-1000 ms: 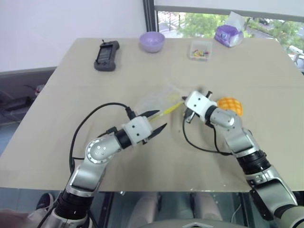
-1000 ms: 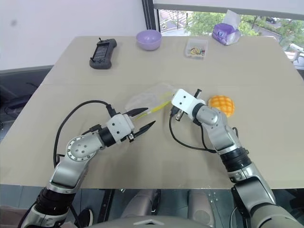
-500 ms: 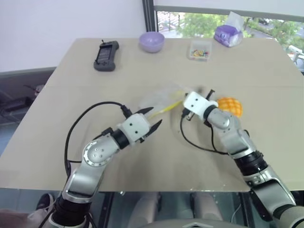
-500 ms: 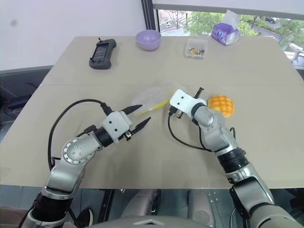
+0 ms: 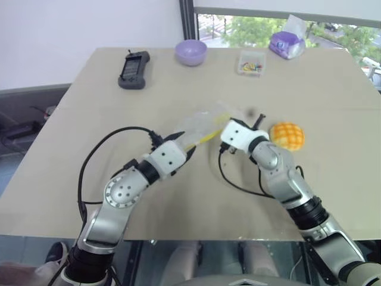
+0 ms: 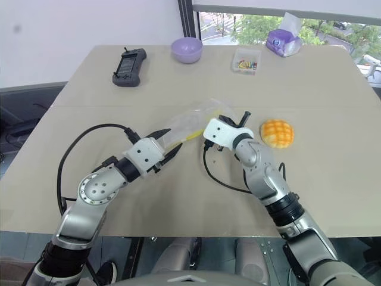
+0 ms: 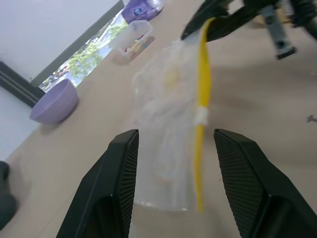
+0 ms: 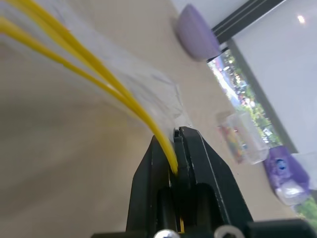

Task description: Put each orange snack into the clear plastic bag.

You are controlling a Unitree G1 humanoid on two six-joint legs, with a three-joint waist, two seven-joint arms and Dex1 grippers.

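The robot's right gripper is pinching both pieces of the yellow strip (image 8: 149, 123) together, so next the left gripper clamps its tail (image 7: 198, 166) past the white bead before the robot pulls the pieces apart.
The orange snack (image 5: 287, 135), a domed bun with a grid top, lies on the table just right of my right wrist. The clear plastic bag (image 5: 199, 124) is held up off the table between my two arms, its yellow strip (image 7: 200, 94) running along one edge. My right gripper (image 8: 178, 133) is shut on the end of that strip. My left gripper (image 5: 183, 145) is open at the bag's other end. In the left wrist view the bag hangs between its two fingers (image 7: 121, 163), and I cannot tell whether they touch it.
At the back of the tan table (image 5: 89, 119) lie a black controller (image 5: 133, 68), a lilac bowl (image 5: 190, 52), a small clear box of colourful bits (image 5: 250, 62) and a purple tissue pack (image 5: 287, 43). Black cables loop beside both wrists.
My right gripper has carried the bag's strip end a little left and raised the bag. My left gripper has moved a little left, still open at the bag's free end. The bun has stayed put.
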